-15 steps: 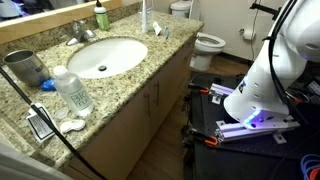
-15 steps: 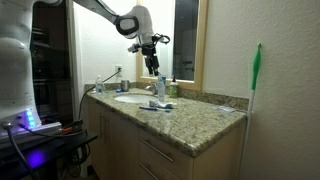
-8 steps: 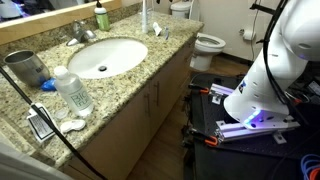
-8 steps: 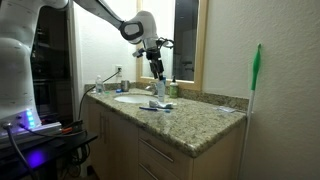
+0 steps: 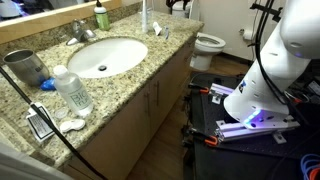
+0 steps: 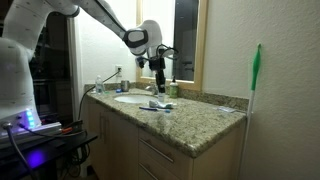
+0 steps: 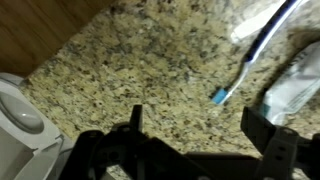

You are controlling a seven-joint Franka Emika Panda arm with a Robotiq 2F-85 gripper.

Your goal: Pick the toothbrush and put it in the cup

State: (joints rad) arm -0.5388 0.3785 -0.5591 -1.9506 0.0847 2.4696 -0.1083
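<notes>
The toothbrush's blue head (image 7: 220,96) sits ahead of my gripper's gap, off its middle, so I should move toward the toothbrush's handle and straddle the toothbrush's neck (image 7: 240,75) before lowering.
In the wrist view the toothbrush (image 7: 245,62) lies flat on the speckled granite counter, its blue head (image 7: 218,97) toward me and its white and dark handle running up to the right. My gripper (image 7: 198,128) is open and empty, hovering over the counter with the brush head just beyond the gap, nearer the right finger (image 7: 262,130). In exterior view 1 the gripper (image 5: 178,5) (image 6: 160,87) hangs over the far end of the counter, and in exterior view 2 over the part just right of the sink. The cup (image 5: 22,67), a dark shiny metal tumbler, stands at the near left end by the sink.
A clear bottle with a white label (image 5: 72,90) stands beside the sink basin (image 5: 100,55). A white crinkled toothpaste tube (image 7: 295,85) lies right of the toothbrush. A toilet (image 5: 208,42) stands past the counter's end and shows in the wrist view (image 7: 20,115). A green bottle (image 5: 101,17) stands behind the faucet.
The gripper has come down and across toward the far end of the counter and now enters the top edge of the exterior view that shows the sink from above. Objects have not moved.
</notes>
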